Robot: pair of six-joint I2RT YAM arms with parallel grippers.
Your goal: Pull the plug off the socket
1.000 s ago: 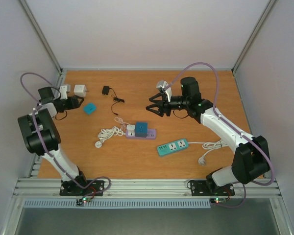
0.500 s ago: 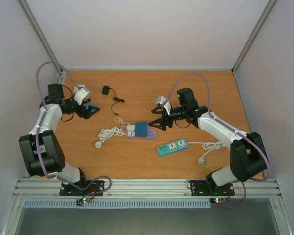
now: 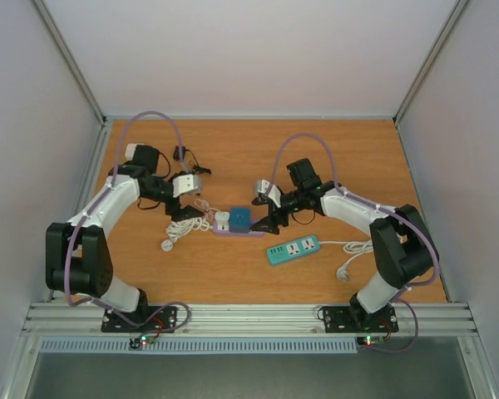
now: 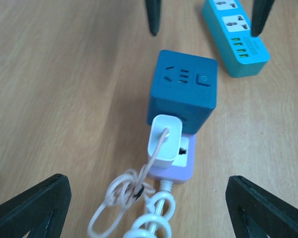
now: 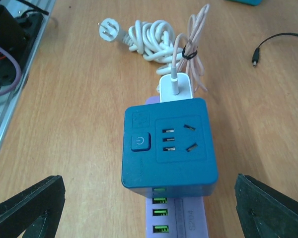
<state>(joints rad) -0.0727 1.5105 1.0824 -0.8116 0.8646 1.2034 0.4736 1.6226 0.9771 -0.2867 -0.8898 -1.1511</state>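
The white plug (image 3: 222, 217) is in a purple socket strip that lies loose, so the robot's right gripper should hold the blue cube adapter (image 3: 240, 219) still before the left gripper pulls the plug out.
A purple socket strip (image 3: 251, 228) lies mid-table. A white plug (image 3: 222, 221) with a thin pinkish cord sits in its left end, and a blue cube adapter (image 3: 239, 218) stands on it beside the plug. My left gripper (image 3: 193, 218) is open just left of the plug, which shows ahead of its wide-spread jaws in the left wrist view as the white plug (image 4: 164, 141). My right gripper (image 3: 263, 214) is open just right of the cube. The blue cube (image 5: 169, 146) fills the right wrist view, with the white plug (image 5: 175, 88) behind it. Neither gripper touches anything.
A teal power strip (image 3: 293, 248) with a white cord (image 3: 354, 252) lies to the front right. A coiled white cable (image 3: 183, 226) with a loose plug trails left of the purple strip. A small black adapter (image 3: 180, 153) with its cord sits further back.
The left arm has swung in from the side and the right arm has come down, to the two ends of the purple strip. Both grippers have opened wider on the way.
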